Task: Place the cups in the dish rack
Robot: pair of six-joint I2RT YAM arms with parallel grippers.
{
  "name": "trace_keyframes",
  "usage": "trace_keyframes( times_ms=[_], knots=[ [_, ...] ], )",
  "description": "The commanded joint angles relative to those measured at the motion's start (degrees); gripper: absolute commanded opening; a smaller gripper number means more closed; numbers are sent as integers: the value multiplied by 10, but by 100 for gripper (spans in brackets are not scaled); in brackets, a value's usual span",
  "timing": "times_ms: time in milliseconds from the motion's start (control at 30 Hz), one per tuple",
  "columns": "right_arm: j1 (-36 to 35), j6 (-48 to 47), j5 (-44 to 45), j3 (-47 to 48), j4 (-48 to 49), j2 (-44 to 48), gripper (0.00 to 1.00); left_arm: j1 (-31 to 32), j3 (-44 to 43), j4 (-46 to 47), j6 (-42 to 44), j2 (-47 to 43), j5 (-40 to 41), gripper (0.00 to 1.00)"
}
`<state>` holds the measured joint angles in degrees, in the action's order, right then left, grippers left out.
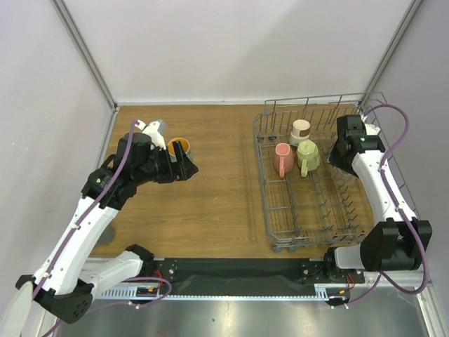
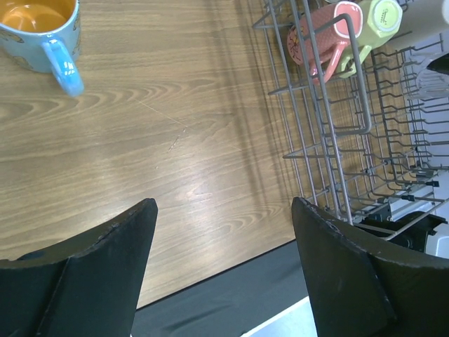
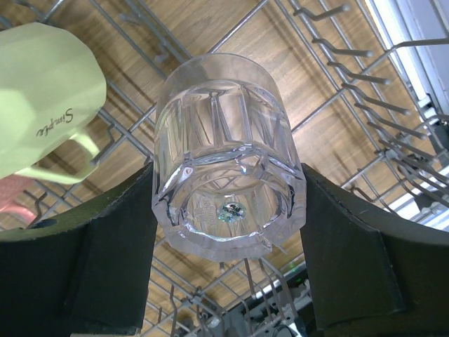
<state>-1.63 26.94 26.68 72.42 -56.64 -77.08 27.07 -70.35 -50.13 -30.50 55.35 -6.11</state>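
Observation:
The blue cup is standing with its opening up, a long way from the dish rack [image 1: 312, 203]. Next, my left gripper picks it up and passes it to my right gripper.
The grey wire dish rack [image 1: 280, 217] stands on the right of the table. In it are a pink cup [image 1: 283, 159], a yellow-cream cup [image 1: 307, 156] and a beige cup [image 1: 300, 129]. My right gripper [image 1: 335, 153] is over the rack's far right part. In the right wrist view it [image 3: 228, 172] is shut on a clear glass cup [image 3: 224, 147], held upside down above the tines [image 3: 337, 49]. A blue cup with orange inside [image 1: 179, 146] stands on the table left of centre. My left gripper [image 1: 186, 166] is beside it, open and empty [image 2: 224, 207].
A grey-blue cup [image 1: 157, 126] sits partly hidden by the left arm near the front left corner. The left wrist view shows the blue cup [image 2: 35, 28] at top left and the rack's near wall [image 2: 323, 133] at right. Frame posts and walls ring the table.

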Motion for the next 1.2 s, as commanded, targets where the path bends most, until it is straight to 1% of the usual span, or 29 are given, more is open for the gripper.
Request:
trace_keyframes(
  times_ms=[0, 200, 300, 333, 400, 433, 500, 533, 600, 633, 700, 733, 933, 1000, 1033, 1167],
  knots=[
    [6, 0, 15, -17, 35, -4, 1, -11, -30, 4, 18, 0, -20, 83],
    [10, 1, 2, -54, 66, -15, 7, -15, -43, 10, 10, 15, -38, 83],
    [12, -3, -10, -75, 82, -24, 12, -15, -47, 12, 2, 21, -45, 83],
    [12, -6, -13, -80, 88, -26, 20, -16, -49, 12, 0, 22, -47, 83],
    [12, -13, -23, -84, 94, -32, 29, -16, -53, 12, -4, 25, -47, 83],
    [13, -14, -25, -85, 94, -33, 36, -17, -55, 13, -7, 25, -48, 83],
    [12, -19, -37, -85, 95, -36, 45, -18, -58, 15, -13, 27, -47, 83],
    [12, -19, -41, -84, 94, -36, 59, -18, -60, 15, -16, 28, -47, 83],
    [13, -20, -51, -84, 91, -33, 71, -18, -62, 13, -25, 34, -41, 83],
    [12, -21, -51, -82, 86, -33, 84, -18, -68, 9, -30, 36, -34, 83],
    [11, -21, -55, -78, 80, -29, 94, -21, -79, -8, -41, 49, -15, 83],
    [12, -23, -57, -77, 76, -26, 100, -22, -91, -17, -43, 55, 9, 84],
    [12, -27, -74, -44, 41, -6, 100, -30, -146, -73, -54, 106, 76, 84],
    [13, -29, -78, -33, 30, 18, 100, -31, -153, -73, -52, 122, 94, 83],
    [12, -32, -80, -21, 20, 29, 100, -31, -154, -60, -47, 128, 99, 79],
    [11, -43, -105, 12, -15, 88, 100, -33, -158, -32, -30, 161, 123, 75]
  ],
)
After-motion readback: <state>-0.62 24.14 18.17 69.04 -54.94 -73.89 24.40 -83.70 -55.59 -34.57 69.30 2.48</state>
